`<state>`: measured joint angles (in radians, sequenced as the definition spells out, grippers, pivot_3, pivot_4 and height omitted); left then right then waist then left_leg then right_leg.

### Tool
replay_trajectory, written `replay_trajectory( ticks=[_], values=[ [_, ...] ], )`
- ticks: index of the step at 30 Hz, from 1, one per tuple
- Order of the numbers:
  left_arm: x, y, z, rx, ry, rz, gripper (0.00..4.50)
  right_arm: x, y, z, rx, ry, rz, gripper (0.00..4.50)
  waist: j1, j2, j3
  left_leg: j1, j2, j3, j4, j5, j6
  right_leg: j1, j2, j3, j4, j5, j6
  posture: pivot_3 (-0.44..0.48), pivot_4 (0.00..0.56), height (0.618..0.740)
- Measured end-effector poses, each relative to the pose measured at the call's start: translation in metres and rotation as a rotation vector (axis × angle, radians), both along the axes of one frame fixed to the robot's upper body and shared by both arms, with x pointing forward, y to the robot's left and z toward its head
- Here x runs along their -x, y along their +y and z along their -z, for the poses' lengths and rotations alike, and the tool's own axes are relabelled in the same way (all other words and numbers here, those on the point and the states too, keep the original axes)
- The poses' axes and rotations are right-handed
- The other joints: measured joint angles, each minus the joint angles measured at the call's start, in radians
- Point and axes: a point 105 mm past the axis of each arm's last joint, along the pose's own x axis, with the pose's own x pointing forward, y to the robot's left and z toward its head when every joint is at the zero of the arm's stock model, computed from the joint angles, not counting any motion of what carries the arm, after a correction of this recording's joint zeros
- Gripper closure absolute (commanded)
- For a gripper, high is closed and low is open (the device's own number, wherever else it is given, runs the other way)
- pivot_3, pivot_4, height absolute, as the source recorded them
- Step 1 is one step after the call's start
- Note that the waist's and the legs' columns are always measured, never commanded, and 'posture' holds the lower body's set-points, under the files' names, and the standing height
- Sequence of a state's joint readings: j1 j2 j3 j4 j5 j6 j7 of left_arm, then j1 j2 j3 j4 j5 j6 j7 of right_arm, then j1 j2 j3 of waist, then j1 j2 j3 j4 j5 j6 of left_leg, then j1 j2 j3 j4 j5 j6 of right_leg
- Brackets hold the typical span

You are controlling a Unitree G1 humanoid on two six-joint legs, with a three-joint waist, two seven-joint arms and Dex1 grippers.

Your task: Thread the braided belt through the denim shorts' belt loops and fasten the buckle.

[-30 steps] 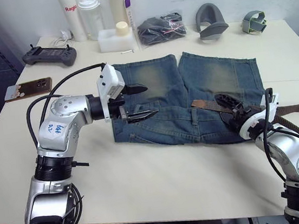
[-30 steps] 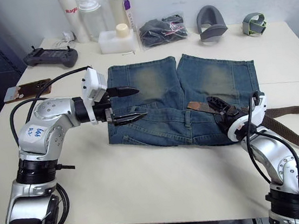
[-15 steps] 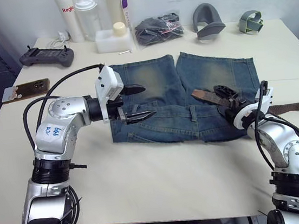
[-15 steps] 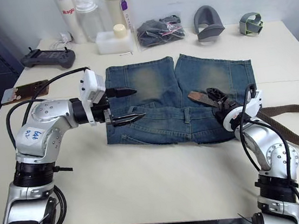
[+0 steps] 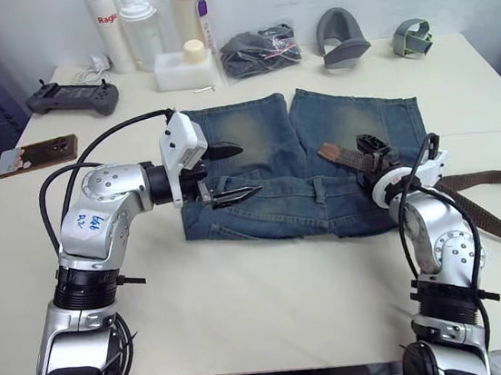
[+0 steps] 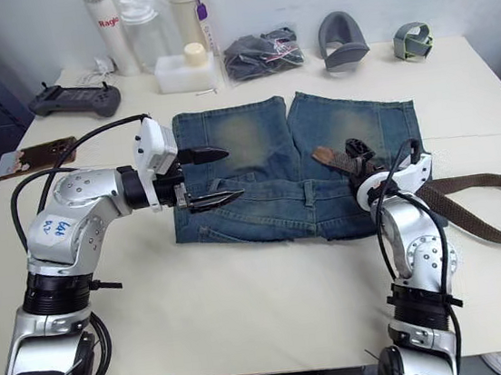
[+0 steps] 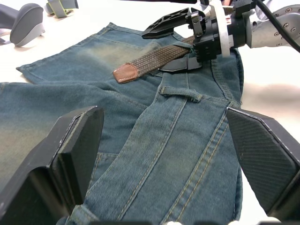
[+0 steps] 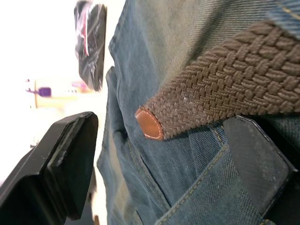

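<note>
The braided belt's end [image 5: 351, 159] juts straight, so the tan leather tip [image 5: 329, 151] will keep its line and slip through the belt loop when I push it.
The denim shorts [image 5: 273, 148] lie flat mid-table, waistband toward me. My left gripper [image 5: 250, 167] hovers open just over the shorts' left part, nothing between its fingers. My right gripper [image 5: 366, 157] sits open at the waistband's right part. The braided belt [image 7: 159, 57] passes between its fingers and rests on the lower one. Its tan leather tip [image 5: 328, 152] points left over the denim, short of a belt loop [image 7: 180, 92]. The rest of the belt [image 6: 496, 180] trails off to the right across the table. The buckle is hidden.
Along the far edge stand bottles [image 5: 135, 28], a white box [image 5: 183, 68], a bagged dark cloth [image 5: 256, 49] and two grey objects [image 5: 342, 37]. A game controller [image 5: 72, 97] and a phone [image 5: 32, 156] lie at far left.
The right gripper has moved away from me and slightly left over the shorts, carrying the belt tip along. The left gripper has held still. The camera shifted a little.
</note>
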<state>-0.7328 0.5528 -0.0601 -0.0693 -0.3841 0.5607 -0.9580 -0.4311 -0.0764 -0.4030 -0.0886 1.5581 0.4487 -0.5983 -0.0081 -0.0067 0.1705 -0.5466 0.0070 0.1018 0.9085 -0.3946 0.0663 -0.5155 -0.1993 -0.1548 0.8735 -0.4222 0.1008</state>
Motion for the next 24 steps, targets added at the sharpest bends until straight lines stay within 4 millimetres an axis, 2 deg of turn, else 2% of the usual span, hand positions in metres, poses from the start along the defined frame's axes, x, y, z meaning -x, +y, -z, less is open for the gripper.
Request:
replay_trajectory(
  ticks=[5,8,11,14,18,21,22,24],
  values=[
    [0.0,0.0,0.0,-0.001,-0.004,-0.001,0.0,-0.003,0.007,0.002,-0.073,-0.012,0.053,0.04,-0.019,0.0,-0.001,0.001,0.001,0.0,0.0,-0.001,-0.001,-0.001,0.003,0.002,0.002,-0.001,-0.001,0.0,0.15,0.648],
    [0.0,0.0,0.0,-0.004,-0.006,-0.001,0.0,-0.004,0.003,0.004,-0.117,-0.031,0.103,0.04,-0.02,0.0,-0.001,0.001,0.002,0.0,0.0,-0.001,-0.002,-0.002,0.005,0.006,0.003,-0.001,-0.002,0.0,0.15,0.648],
    [0.0,0.0,0.0,-0.006,-0.008,-0.003,0.0,-0.005,0.007,0.005,-0.109,-0.07,0.098,0.04,-0.02,-0.001,-0.002,0.001,0.002,0.0,0.0,-0.001,-0.002,-0.002,0.017,0.02,0.002,-0.001,-0.002,0.0,0.15,0.648],
    [-0.001,0.001,0.0,-0.01,-0.013,-0.004,0.0,-0.006,0.013,0.009,-0.073,-0.092,0.073,0.9,-0.02,-0.001,-0.002,0.001,0.002,-0.001,0.0,-0.001,-0.002,-0.003,0.017,0.026,0.003,-0.001,-0.002,0.0,0.15,0.648],
    [-0.001,0.0,0.001,-0.018,-0.015,-0.001,0.0,-0.008,0.02,0.013,-0.038,-0.115,0.029,2.95,-0.028,-0.002,-0.003,0.002,0.005,0.001,0.0,-0.002,-0.005,-0.006,0.018,0.029,0.004,-0.002,-0.002,0.0,0.15,0.648],
    [0.0,-0.003,0.003,-0.024,-0.017,0.008,0.0,-0.007,0.023,0.007,-0.029,-0.154,0.005,4.29,-0.03,-0.009,-0.011,0.003,0.007,0.001,0.0,-0.003,-0.006,-0.005,0.019,0.029,0.004,-0.003,-0.004,0.0,0.15,0.648],
    [0.0,-0.003,0.002,-0.024,-0.02,0.008,0.0,-0.007,0.023,0.007,-0.024,-0.157,-0.001,4.44,-0.029,-0.012,-0.014,0.003,0.007,0.001,0.0,-0.003,-0.007,-0.005,0.019,0.029,0.004,-0.003,-0.005,0.0,0.15,0.648],
    [0.0,-0.003,0.002,-0.023,-0.028,0.009,0.0,-0.005,0.019,0.007,-0.023,-0.161,0.004,4.44,-0.024,-0.013,-0.015,0.003,0.007,0.0,0.0,-0.003,-0.007,-0.005,0.019,0.03,0.004,-0.004,-0.006,0.0,0.15,0.648]
  ],
)
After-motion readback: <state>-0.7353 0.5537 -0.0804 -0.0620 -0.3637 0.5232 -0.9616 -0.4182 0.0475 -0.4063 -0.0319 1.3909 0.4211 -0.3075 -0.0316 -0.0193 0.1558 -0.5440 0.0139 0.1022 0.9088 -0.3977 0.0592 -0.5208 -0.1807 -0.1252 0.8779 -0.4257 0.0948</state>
